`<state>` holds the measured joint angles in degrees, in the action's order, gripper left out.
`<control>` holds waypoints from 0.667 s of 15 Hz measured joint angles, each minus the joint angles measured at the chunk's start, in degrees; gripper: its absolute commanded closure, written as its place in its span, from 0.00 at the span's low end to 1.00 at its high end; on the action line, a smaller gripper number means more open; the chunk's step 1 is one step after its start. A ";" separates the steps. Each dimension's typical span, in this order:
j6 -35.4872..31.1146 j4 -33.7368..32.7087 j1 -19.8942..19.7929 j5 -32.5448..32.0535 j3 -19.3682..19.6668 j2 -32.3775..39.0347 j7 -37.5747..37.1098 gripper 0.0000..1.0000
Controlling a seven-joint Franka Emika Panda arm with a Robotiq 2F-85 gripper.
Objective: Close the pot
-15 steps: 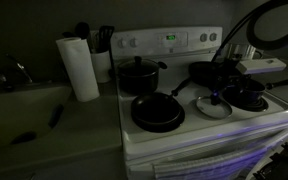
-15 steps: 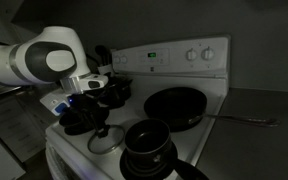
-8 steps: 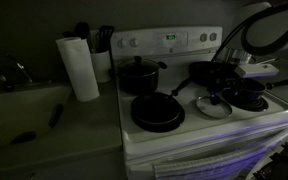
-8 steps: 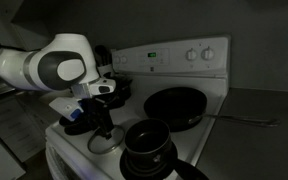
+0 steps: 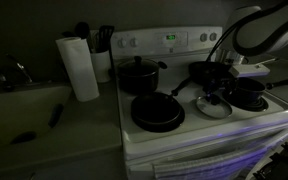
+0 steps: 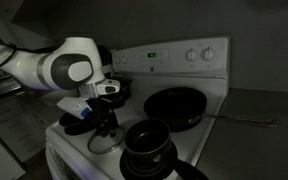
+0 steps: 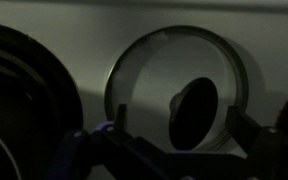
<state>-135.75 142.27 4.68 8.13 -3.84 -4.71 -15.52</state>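
Observation:
My gripper needs to turn and centre itself over the knob [image 7: 192, 110] before it grips the lid, because the black knob [image 7: 194, 114] is slanted and off-centre between its open fingers.
The round glass lid [image 7: 154, 70] with a black knob [image 7: 194, 112] lies flat on the white stove top; it also shows in both exterior views [image 5: 214, 107] [image 6: 105, 144]. My gripper [image 7: 184, 135] is open, just above the lid, with one finger on each side of the knob. It shows over the lid in both exterior views [image 5: 216, 91] [image 6: 103, 120]. The small black saucepan [image 5: 249, 98] sits uncovered beside the lid, partly behind my arm in an exterior view [image 6: 76, 124].
A tall black two-handled pot [image 5: 139, 75] [image 6: 147, 146] and a wide frying pan [image 5: 157, 113] [image 6: 174, 104] sit on other burners. A paper towel roll [image 5: 80, 67] stands on the counter by the stove. A dark pan rim [image 7: 24, 100] fills the wrist view's left side.
My arm has swung over and come down toward the glass lid, bringing the open fingers around its knob. The lid and the pans have not moved.

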 measured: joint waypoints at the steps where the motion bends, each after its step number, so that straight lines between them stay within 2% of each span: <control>1: 0.01 -0.83 0.11 0.00 -0.12 0.26 0.02 0.00; 10: 1.65 -3.87 0.47 0.64 -0.76 3.21 0.02 0.00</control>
<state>-134.10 138.39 5.15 8.77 -4.61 -1.50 -15.51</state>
